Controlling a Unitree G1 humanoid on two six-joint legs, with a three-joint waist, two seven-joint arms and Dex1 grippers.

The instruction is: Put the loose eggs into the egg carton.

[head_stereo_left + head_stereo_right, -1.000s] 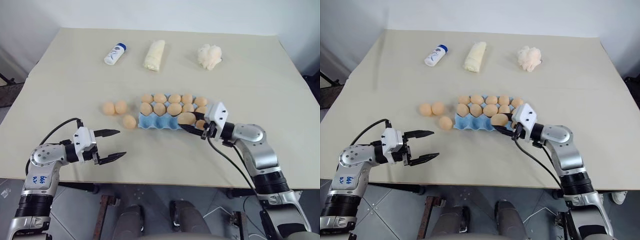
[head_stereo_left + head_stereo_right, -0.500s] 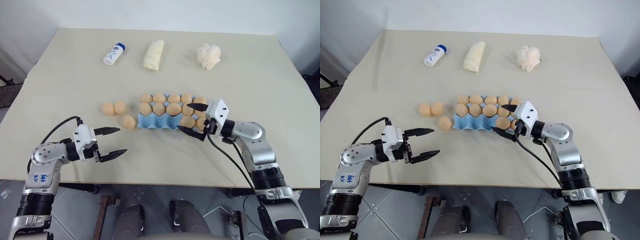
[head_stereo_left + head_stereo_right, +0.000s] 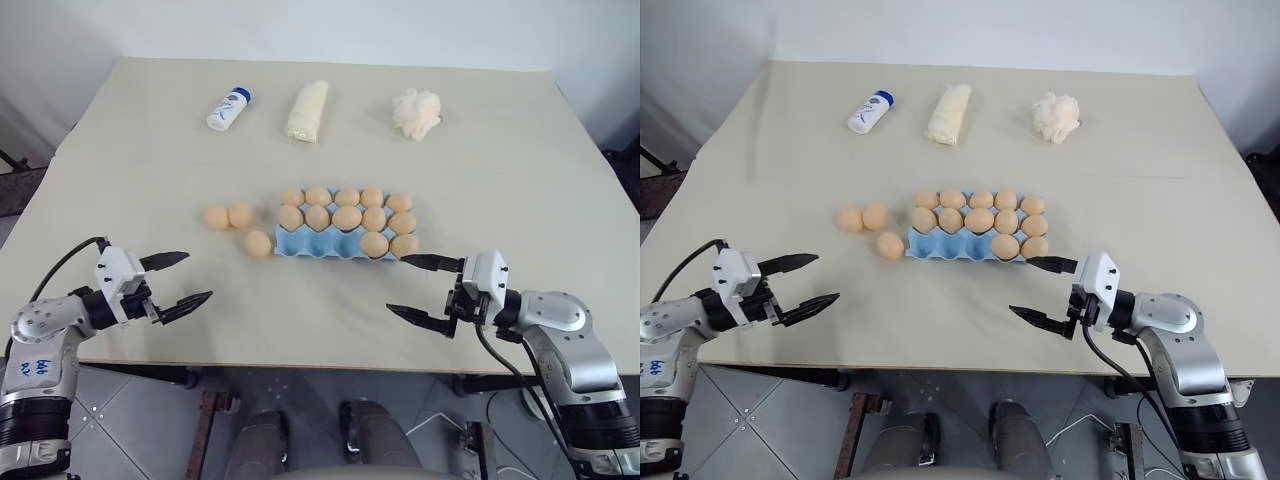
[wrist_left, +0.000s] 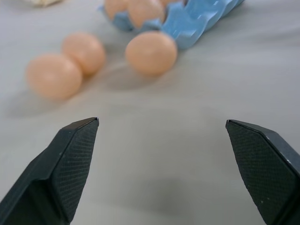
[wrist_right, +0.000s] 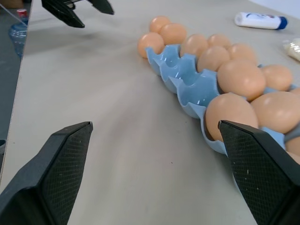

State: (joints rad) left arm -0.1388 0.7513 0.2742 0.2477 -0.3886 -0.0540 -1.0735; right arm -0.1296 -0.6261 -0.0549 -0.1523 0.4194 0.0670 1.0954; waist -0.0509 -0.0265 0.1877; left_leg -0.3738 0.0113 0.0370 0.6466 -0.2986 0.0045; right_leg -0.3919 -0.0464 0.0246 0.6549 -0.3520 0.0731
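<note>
My right gripper is across the egg carton from the loose eggs [image 3: 229, 216], so my left gripper should first pick up the egg [image 3: 257, 243] nearest the carton's corner.
Three loose eggs lie on the table left of the egg carton [image 3: 302, 244]: two touching side by side [image 3: 215, 217] [image 3: 240, 214] and one [image 3: 257, 243] beside the carton's front left corner. The light-blue carton's two back rows are full, and its front row holds two eggs at the right end [image 3: 374, 243]. My left gripper [image 3: 198, 276] hovers open and empty near the table's front left edge, short of the loose eggs [image 4: 151, 53]. Close to the front edge, just before the carton's right end, my right gripper [image 3: 395, 284] is open and empty.
Along the far side lie a white bottle with a blue cap [image 3: 229, 108], a pale yellow packet [image 3: 308, 110] and a white fluffy wad [image 3: 418, 112]. The table's front edge runs just under both grippers.
My right gripper opened, left its egg in the carton's front row and pulled back toward the front edge. My left gripper moved left, away from the loose eggs.
</note>
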